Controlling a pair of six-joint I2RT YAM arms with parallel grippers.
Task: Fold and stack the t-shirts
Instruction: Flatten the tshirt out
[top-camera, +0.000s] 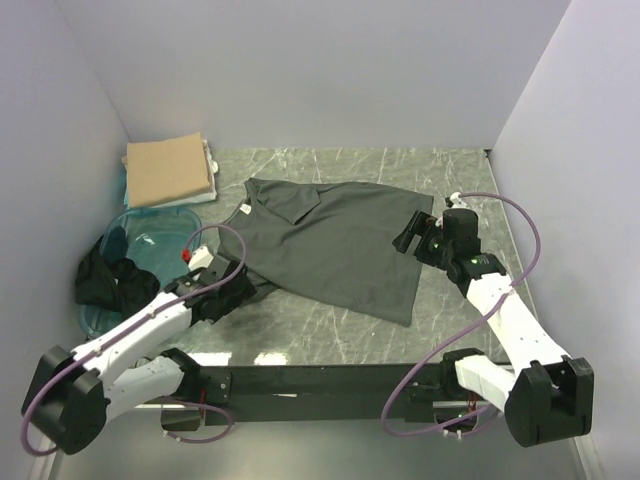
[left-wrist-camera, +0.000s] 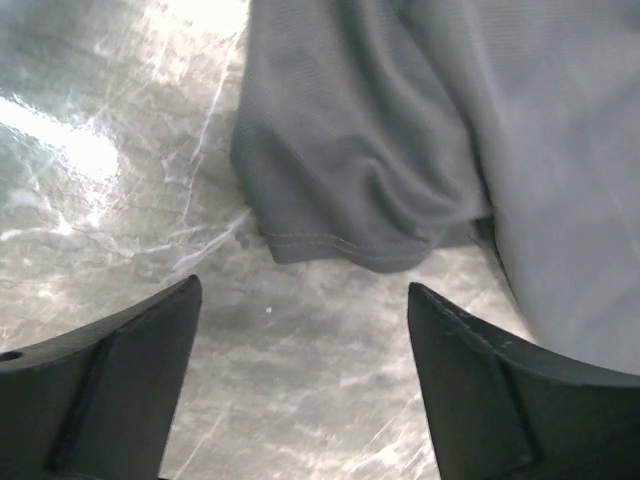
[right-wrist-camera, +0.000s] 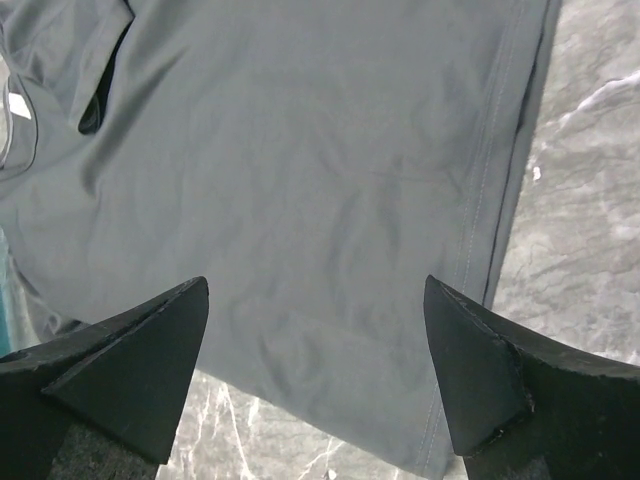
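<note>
The near edge (top-camera: 335, 299) lies nearly straight and the far side rests loose on the table, so the dark charcoal-grey t-shirt (top-camera: 340, 240) will stretch between my grippers with its far side trailing when I lift it by the near edge.
A dark charcoal-grey t-shirt (top-camera: 330, 250) lies spread flat on the marble table (top-camera: 300, 340). My left gripper (top-camera: 240, 290) is low at its left sleeve. In the left wrist view that sleeve (left-wrist-camera: 350, 170) lies just beyond the open gripper (left-wrist-camera: 300, 300), with only bare marble between the fingers. My right gripper (top-camera: 408, 238) hovers at the shirt's right edge. Seen from the right wrist, the open gripper (right-wrist-camera: 315, 290) spans grey cloth (right-wrist-camera: 300, 150) near a stitched hem and holds nothing. A folded tan t-shirt (top-camera: 168, 170) rests at the back left. Black t-shirts (top-camera: 110, 280) spill from the tub.
A translucent teal plastic tub (top-camera: 150, 235) stands at the left, between the tan shirt and my left arm. White walls close in the table on the left, back and right. A black rail (top-camera: 320, 380) with both arm bases runs along the near edge.
</note>
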